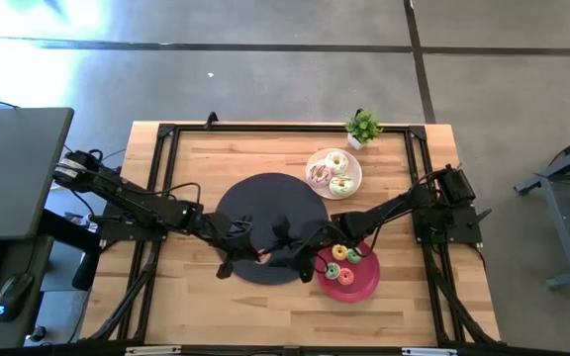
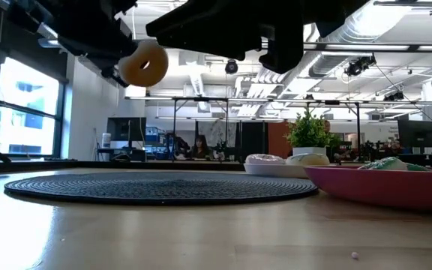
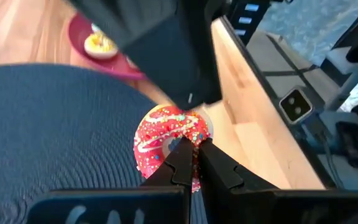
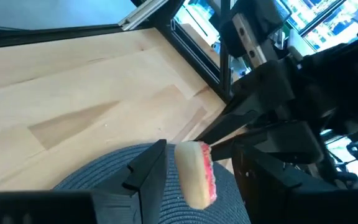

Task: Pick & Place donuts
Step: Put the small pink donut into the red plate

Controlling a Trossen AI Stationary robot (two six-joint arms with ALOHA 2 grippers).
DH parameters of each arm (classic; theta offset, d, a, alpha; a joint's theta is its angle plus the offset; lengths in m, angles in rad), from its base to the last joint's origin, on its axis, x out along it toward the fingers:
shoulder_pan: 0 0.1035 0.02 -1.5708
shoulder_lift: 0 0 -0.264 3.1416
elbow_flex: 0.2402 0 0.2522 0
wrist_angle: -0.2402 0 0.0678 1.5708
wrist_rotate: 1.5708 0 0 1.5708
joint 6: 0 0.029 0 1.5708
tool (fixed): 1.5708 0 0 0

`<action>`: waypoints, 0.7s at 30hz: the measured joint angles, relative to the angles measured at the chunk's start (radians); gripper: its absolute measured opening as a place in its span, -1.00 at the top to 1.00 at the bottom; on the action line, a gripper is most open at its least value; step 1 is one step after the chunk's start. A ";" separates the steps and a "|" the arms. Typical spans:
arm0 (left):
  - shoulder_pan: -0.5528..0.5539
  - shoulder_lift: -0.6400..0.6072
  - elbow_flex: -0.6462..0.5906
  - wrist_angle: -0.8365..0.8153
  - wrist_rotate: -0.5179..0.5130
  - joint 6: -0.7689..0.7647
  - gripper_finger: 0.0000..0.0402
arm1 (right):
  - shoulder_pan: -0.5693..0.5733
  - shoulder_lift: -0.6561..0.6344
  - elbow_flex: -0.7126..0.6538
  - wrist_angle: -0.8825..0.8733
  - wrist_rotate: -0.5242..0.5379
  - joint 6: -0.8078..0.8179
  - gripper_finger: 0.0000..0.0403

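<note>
The red plate (image 1: pixel 357 286) is on the other side of the mat from my left gripper, so my left gripper should pass the pink-red donut (image 2: pixel 144 64) to my right gripper to place there.
A pink-red sprinkled donut (image 1: pixel 262 255) hangs in the air over the near part of the black round mat (image 1: pixel 265 208); the low view shows its pale underside (image 2: pixel 142 64) well above the mat. My left gripper (image 1: pixel 250 252) (image 3: pixel 194 144) is shut on it. My right gripper (image 1: pixel 285 255) (image 4: pixel 197 158) is open, one finger on each side of the donut (image 4: pixel 194 174), which shows edge-on there; whether they touch it I cannot tell. Small yellow and green donuts lie on the red plate (image 1: pixel 364 287). Three larger donuts lie on the white plate (image 1: pixel 352 183). My left gripper pinches the donut's ring (image 3: pixel 166 158) between its two fingers, on the side of the ring nearest the wrist. The fingers come slanting down from the table's left. The donut stands on edge and is lifted clear of the mat.
A small potted plant (image 1: pixel 363 127) stands at the far edge behind the white plate. The red plate (image 2: pixel 381 187) sits right of the mat at the near side. A black frame (image 1: pixel 166 133) rims the table. Bare wood lies left of the mat.
</note>
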 joint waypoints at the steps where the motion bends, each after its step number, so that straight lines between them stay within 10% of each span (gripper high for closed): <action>1: 0.000 0.000 0.007 0.000 -0.001 0.000 0.97 | 0.000 0.000 0.000 0.001 0.001 0.000 0.15; 21: 0.000 0.000 0.059 -0.017 -0.035 -0.027 0.97 | 0.000 -0.003 0.002 -0.025 0.027 0.000 0.46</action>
